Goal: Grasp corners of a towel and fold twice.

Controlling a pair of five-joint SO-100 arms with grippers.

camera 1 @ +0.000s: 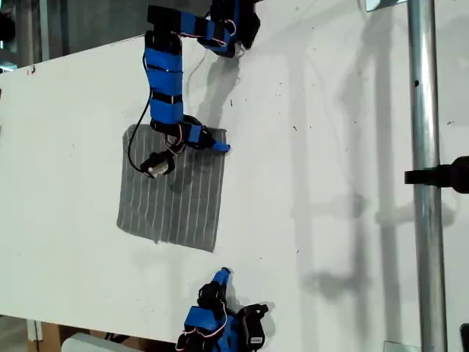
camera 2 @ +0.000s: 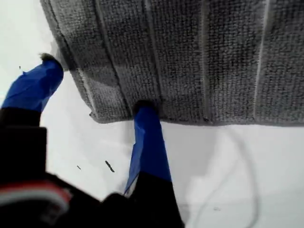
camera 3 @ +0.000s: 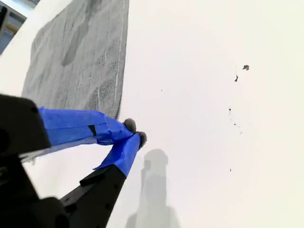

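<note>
The open blue fingertips (camera 2: 146, 113) sit on both sides of the towel's thin, soft corner (camera 2: 99, 112). The corner will gather into a twisted pleat when I close the fingertips on it.
The grey striped towel (camera 1: 172, 202) lies flat on the white table (camera 1: 330, 183). My first gripper (camera 1: 218, 146) reaches down from the far side to the towel's far corner (camera 1: 220, 133) on the exterior view's right. It is open, with one blue fingertip (camera 2: 145, 114) at the towel's edge (camera 2: 190, 61) and the other (camera 2: 45, 71) just off its side, the corner between them. My second gripper (camera 1: 223, 275) sits at the near table edge, shut on nothing (camera 3: 135, 132). It is a short way off the towel's (camera 3: 80, 57) near corner.
A metal pole (camera 1: 425, 176) with a black clamp (camera 1: 447, 176) stands at the exterior view's right. The first arm's black cable (camera 1: 134, 147) and wrist camera (camera 1: 157, 166) hang over the towel. The table's far edge (camera 1: 73, 57) slants across the exterior view's upper left.
</note>
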